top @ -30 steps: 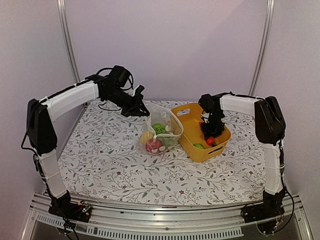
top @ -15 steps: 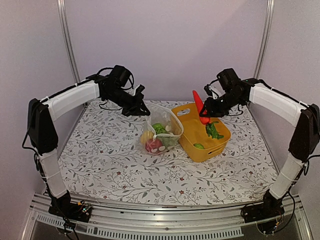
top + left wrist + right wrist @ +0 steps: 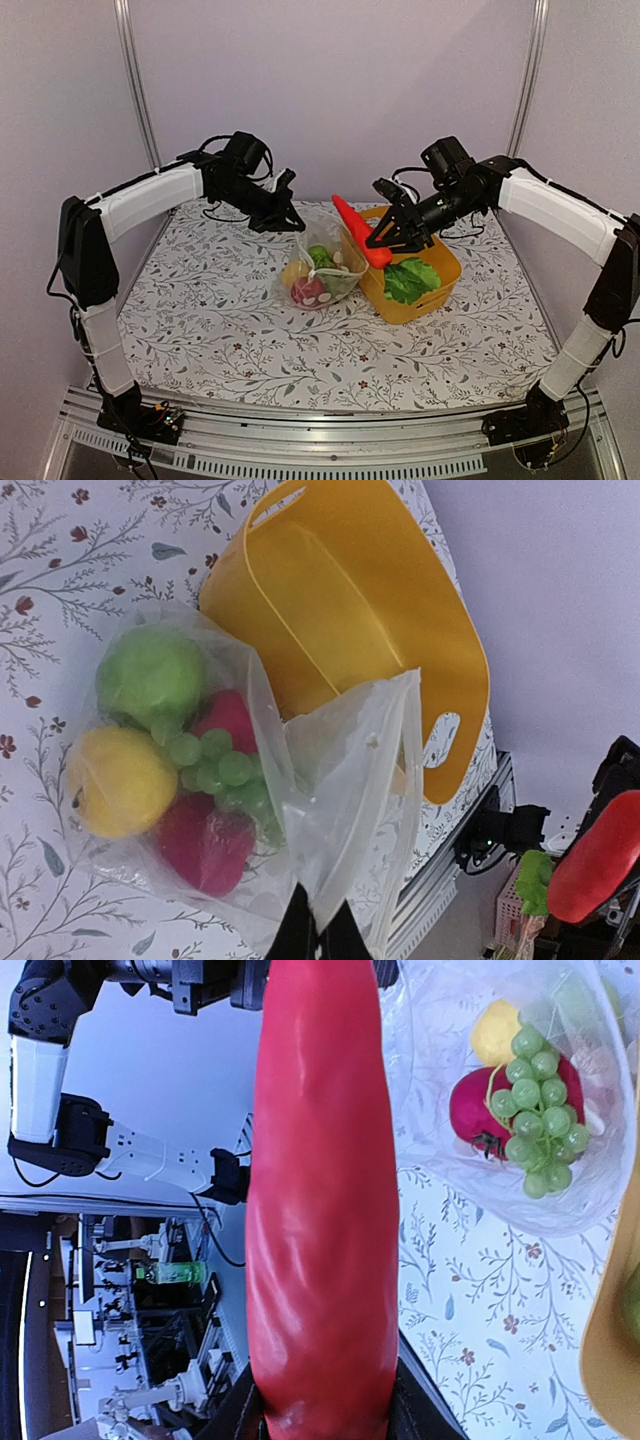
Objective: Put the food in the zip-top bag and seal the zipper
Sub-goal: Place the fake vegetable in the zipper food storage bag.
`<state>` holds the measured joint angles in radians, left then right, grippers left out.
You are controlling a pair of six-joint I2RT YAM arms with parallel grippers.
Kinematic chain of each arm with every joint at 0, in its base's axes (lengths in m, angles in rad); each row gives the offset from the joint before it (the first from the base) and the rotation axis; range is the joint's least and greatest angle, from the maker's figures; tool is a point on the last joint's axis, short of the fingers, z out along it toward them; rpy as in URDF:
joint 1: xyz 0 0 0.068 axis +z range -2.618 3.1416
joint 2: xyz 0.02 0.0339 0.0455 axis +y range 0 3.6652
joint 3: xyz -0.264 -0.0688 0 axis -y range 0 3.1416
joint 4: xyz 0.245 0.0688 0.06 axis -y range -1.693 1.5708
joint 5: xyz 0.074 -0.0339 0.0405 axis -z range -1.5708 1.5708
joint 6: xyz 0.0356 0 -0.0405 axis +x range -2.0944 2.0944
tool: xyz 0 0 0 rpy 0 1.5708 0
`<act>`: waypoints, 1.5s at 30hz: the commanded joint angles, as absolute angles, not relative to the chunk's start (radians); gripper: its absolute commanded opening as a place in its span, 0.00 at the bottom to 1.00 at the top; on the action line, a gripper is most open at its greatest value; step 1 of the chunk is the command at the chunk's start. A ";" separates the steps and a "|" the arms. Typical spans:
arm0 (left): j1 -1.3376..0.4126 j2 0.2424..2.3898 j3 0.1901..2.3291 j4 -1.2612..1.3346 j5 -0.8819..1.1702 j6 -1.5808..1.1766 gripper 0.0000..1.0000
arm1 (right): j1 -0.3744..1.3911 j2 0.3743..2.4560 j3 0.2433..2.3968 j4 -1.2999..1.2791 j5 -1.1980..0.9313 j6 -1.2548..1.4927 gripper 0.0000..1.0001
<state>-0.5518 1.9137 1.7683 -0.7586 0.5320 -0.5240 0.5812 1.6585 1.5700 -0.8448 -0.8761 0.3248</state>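
Next, I swing the red carrot's tip [image 3: 339, 203], pointing up past the bag's rim, down toward the bag's opening [image 3: 329, 229] with my right gripper and push it in first.
The zip-top bag [image 3: 322, 262] stands on the table with its mouth open upward. Inside it lie a yellow lemon [image 3: 120, 780], a green fruit [image 3: 150, 675], green grapes [image 3: 215, 770] and red pieces [image 3: 205, 845]. My left gripper [image 3: 283, 218] is shut on the bag's upper edge and holds it up; the left wrist view shows the film pinched between its fingers [image 3: 320, 930]. My right gripper [image 3: 392, 232] is shut on the red carrot [image 3: 358, 230], tilted above the bag's right rim, its green top [image 3: 410, 278] hanging over the tub. The carrot [image 3: 320, 1200] fills the right wrist view. I cannot make out the zipper.
A yellow plastic tub [image 3: 445, 262] stands right beside the bag on its right, with a green piece inside under the carrot's leaves. The tub's long side, without a handle, is next to the bag. A floral cloth [image 3: 220, 330] covers the table.
My right gripper has lifted the carrot out of the yellow tub and carried it left, up to the bag's mouth. The left gripper still holds the bag's edge in place.
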 commanded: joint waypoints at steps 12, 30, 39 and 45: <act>-0.683 1.870 1.761 -0.697 0.486 -0.353 0.00 | 0.588 1.711 1.403 -0.954 -1.171 0.565 0.30; -0.740 1.800 1.666 -0.670 0.545 -0.296 0.00 | 0.567 2.044 1.598 -0.430 -1.051 0.987 0.26; -0.752 1.829 1.688 -0.598 0.582 -0.362 0.00 | 0.594 2.001 1.578 -0.274 -0.797 1.195 0.22; -0.734 1.838 1.694 -0.545 0.620 -0.452 0.00 | 0.663 1.987 1.556 -0.184 -0.586 1.219 0.24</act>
<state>-0.7364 1.8351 1.6745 -0.6247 0.5495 -0.3798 0.6174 2.0331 1.5711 -0.2970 -0.7910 1.1763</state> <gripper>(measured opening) 0.006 0.330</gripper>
